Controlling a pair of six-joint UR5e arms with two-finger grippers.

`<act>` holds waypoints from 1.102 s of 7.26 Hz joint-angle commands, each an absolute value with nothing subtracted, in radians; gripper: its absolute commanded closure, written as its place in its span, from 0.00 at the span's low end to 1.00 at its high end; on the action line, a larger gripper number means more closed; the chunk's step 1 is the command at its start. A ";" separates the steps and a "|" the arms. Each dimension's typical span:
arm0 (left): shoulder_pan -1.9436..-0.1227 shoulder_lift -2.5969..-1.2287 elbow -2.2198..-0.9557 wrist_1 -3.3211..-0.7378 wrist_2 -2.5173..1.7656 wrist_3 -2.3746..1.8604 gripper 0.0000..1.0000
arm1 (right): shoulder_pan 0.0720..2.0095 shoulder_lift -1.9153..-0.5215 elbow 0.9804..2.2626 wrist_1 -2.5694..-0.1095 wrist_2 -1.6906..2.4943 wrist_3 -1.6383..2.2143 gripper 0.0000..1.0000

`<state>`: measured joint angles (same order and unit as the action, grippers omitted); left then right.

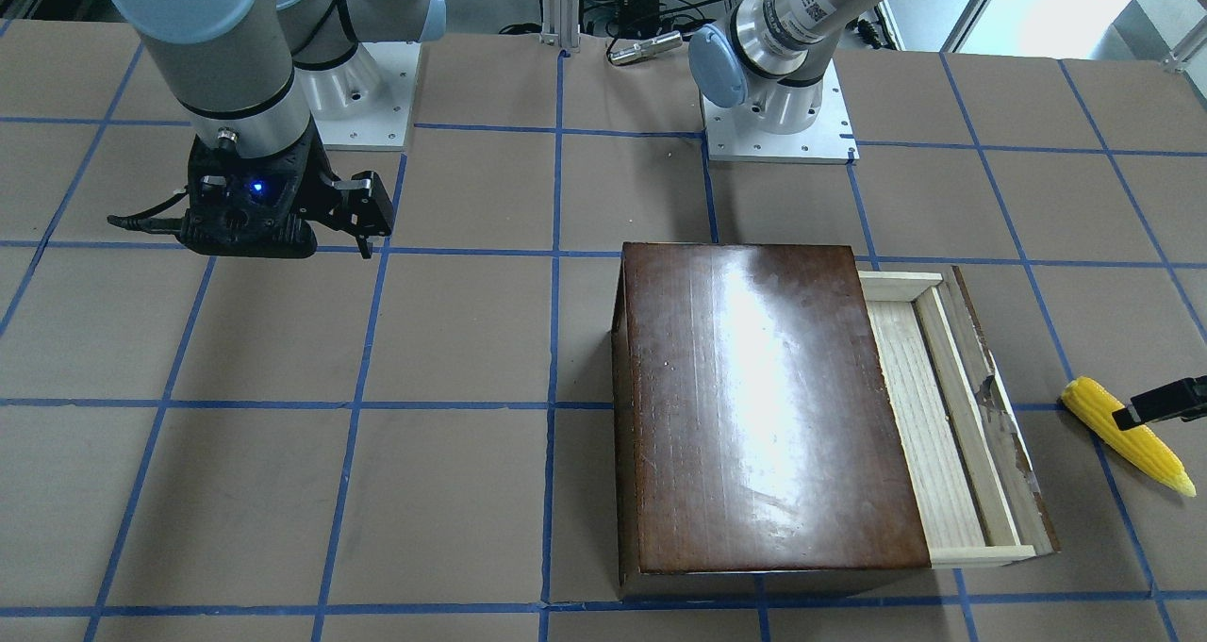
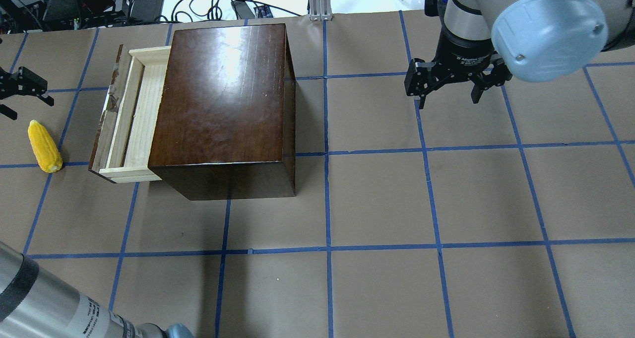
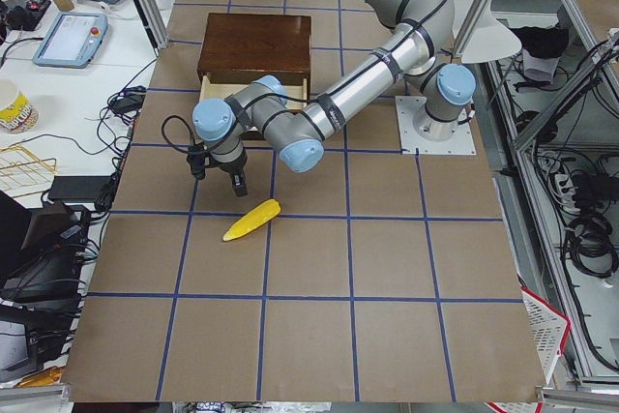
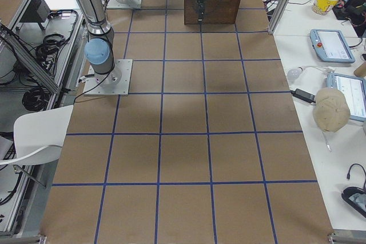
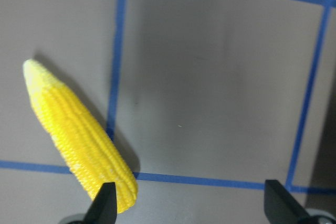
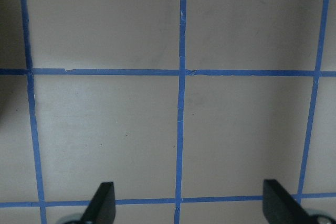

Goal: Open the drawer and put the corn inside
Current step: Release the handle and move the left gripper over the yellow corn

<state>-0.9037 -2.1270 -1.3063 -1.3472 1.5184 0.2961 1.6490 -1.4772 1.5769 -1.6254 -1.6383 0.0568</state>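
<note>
I expect the slim yellow corn (image 1: 1128, 436) to fit inside the drawer lying lengthwise when I carry it in and lower it, because the drawer shows a long, narrow opening (image 1: 930, 418).
The dark-brown box (image 2: 223, 90) stands on the table with its drawer (image 2: 141, 109) pulled partly out toward my left; the pale-wood tray is empty. The yellow corn (image 2: 43, 146) lies on the table to the left of the drawer front. My left gripper (image 2: 25, 97) is open and empty, hovering just beyond the corn. In the left wrist view the corn (image 5: 79, 140) lies by the left fingertip (image 5: 105, 205), mostly outside the gap. My right gripper (image 2: 448, 100) is open and empty, far to the right over bare table.
The brown paper table top (image 2: 377, 194) carries a grid of blue tape. Cables and electronics (image 2: 74, 3) lie beyond the far edge. The right arm's elbow (image 2: 545, 30) hangs over the far right of the table.
</note>
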 commanded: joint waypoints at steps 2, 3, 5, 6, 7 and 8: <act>-0.888 -2.177 -1.316 -1.330 1.552 0.204 0.00 | 1.649 -1.477 1.577 -1.626 -1.638 0.057 0.00; -0.879 -2.192 -1.315 -1.324 1.580 0.183 0.00 | 1.649 -1.477 1.577 -1.626 -1.638 0.057 0.00; -0.879 -2.236 -1.318 -1.232 1.678 0.167 0.00 | 1.649 -1.477 1.577 -1.624 -1.638 0.057 0.00; -0.879 -2.250 -1.319 -1.230 1.678 0.163 0.00 | 1.649 -1.477 1.577 -1.624 -1.638 0.057 0.00; -0.879 -2.266 -1.319 -1.229 1.678 0.160 0.00 | 1.649 -1.477 1.577 -1.624 -1.638 0.057 0.00; -0.879 -2.278 -1.321 -1.214 1.678 0.163 0.00 | 1.649 -1.477 1.577 -1.624 -1.638 0.057 0.00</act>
